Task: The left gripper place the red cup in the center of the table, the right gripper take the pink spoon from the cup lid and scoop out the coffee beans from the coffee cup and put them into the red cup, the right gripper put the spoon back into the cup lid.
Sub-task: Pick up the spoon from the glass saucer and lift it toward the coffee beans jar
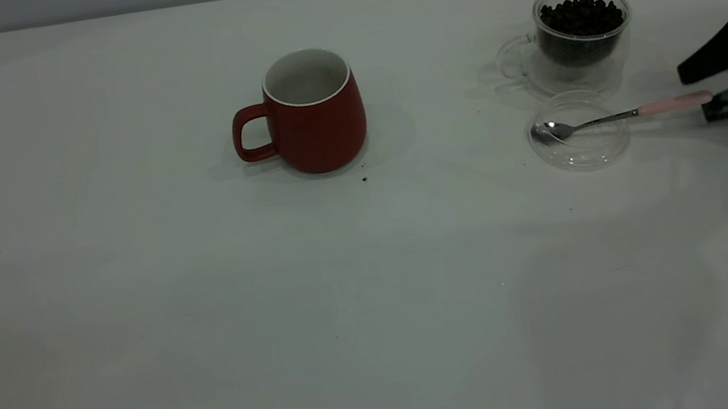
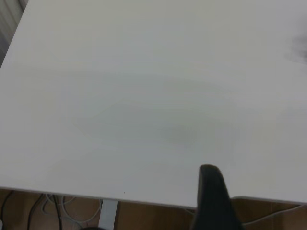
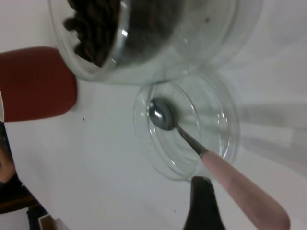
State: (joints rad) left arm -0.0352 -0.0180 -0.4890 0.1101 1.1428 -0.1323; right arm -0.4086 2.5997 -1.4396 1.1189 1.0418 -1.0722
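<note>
My gripper will carry only a few of the chunky coffee beans when it scoops, because the pink spoon's bowl [image 1: 551, 131] is small next to them.
The red cup [image 1: 315, 117] stands upright near the middle of the table [image 1: 139, 294], handle to the left, with no beans visible inside. The coffee cup [image 1: 576, 39] holds coffee beans [image 1: 580, 14] at the back right. In front of it lies the cup lid [image 1: 582, 143] with the pink spoon [image 1: 610, 118] in it, bowl on the lid and pink handle pointing right. My right gripper [image 1: 694, 96] is open, one finger on each side of the handle's end, not closed on it. My left gripper [image 2: 213, 201] is out of the exterior view, above a table edge.
The right wrist view shows the spoon [image 3: 165, 115] on the lid [image 3: 220, 110], the coffee cup [image 3: 144, 28] just behind and the red cup [image 3: 33, 84] farther off. A few dark specks [image 1: 364, 179] lie by the red cup.
</note>
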